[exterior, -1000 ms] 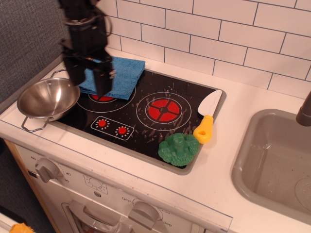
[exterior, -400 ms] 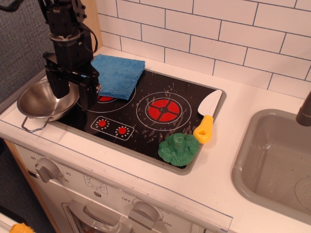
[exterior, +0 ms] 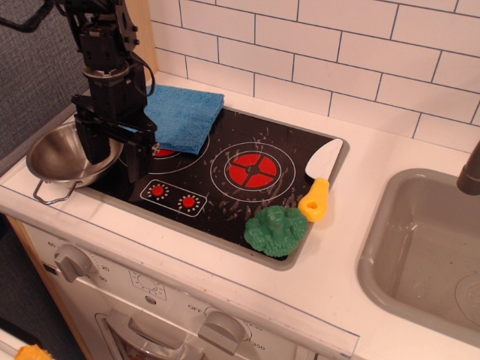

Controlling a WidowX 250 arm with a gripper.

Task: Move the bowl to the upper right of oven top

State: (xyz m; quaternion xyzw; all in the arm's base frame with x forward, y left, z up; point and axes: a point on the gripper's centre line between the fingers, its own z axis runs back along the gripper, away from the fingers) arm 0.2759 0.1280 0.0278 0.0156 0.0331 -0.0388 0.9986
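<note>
The steel bowl will tilt when the robot lifts it, because the gripper straddles only one side of the steel bowl's rim (exterior: 118, 148).
The shiny steel bowl (exterior: 58, 155) with wire loop handles sits at the left edge of the black oven top (exterior: 225, 204), half over its grey rim. My black gripper (exterior: 114, 156) is open and low over the bowl's right rim. One finger is inside the bowl and the other is outside, over the glass. The right burner (exterior: 253, 171) is in plain view. The left burner is mostly hidden by the gripper and a cloth.
A folded blue cloth (exterior: 184, 112) covers the oven top's upper left corner. A toy knife (exterior: 321, 180) with a yellow handle lies along the right rim, and a green broccoli (exterior: 275, 229) sits at the lower right corner. A grey sink (exterior: 420, 247) is at the far right.
My gripper has moved left and down, from above the left burner to the bowl's right rim, and stays open. The bowl has not moved.
</note>
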